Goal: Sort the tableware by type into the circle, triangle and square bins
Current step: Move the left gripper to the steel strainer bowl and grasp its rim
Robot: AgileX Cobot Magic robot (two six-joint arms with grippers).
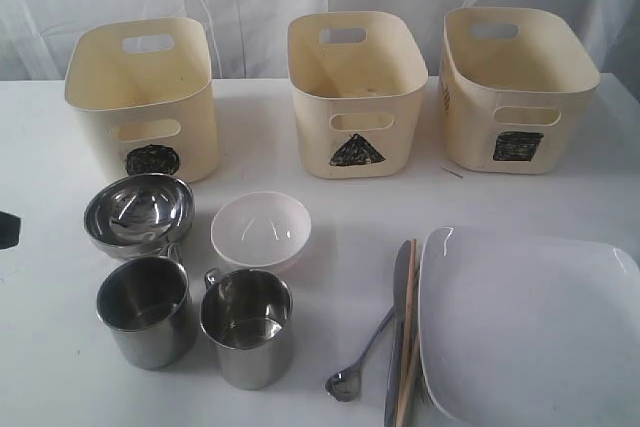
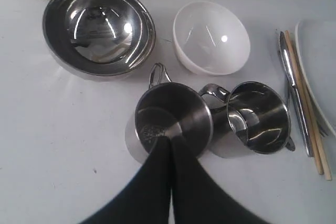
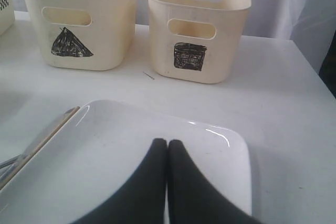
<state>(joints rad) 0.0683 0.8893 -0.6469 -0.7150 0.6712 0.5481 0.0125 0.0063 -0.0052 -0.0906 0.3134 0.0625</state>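
Open cloth (image 1: 66, 233) borders the steel bowl's rim (image 1: 88, 219) opposite the small white bowl, so my left gripper should keep moving there until its open fingers straddle the steel bowl's rim.
Three cream bins stand at the back: circle (image 1: 145, 97), triangle (image 1: 355, 97), square (image 1: 515, 92). In front of them are a steel bowl (image 1: 138, 212), a small white bowl (image 1: 261, 230) and two steel mugs (image 1: 145, 309) (image 1: 247, 327). A spoon (image 1: 360, 357), knife (image 1: 397, 347) and chopsticks (image 1: 409, 337) lie beside the large white plate (image 1: 530, 327); I cannot make out the fork. My left gripper (image 2: 171, 140) hangs shut and empty to the left of the mugs (image 2: 173, 119). My right gripper (image 3: 167, 142) is shut and empty, short of the plate (image 3: 105, 145) and out of the exterior view.
A white curtain hangs behind the table. A thin dark sliver (image 1: 452, 172) lies on the cloth in front of the square bin. Something dark (image 1: 5, 230) shows at the left edge of the exterior view.
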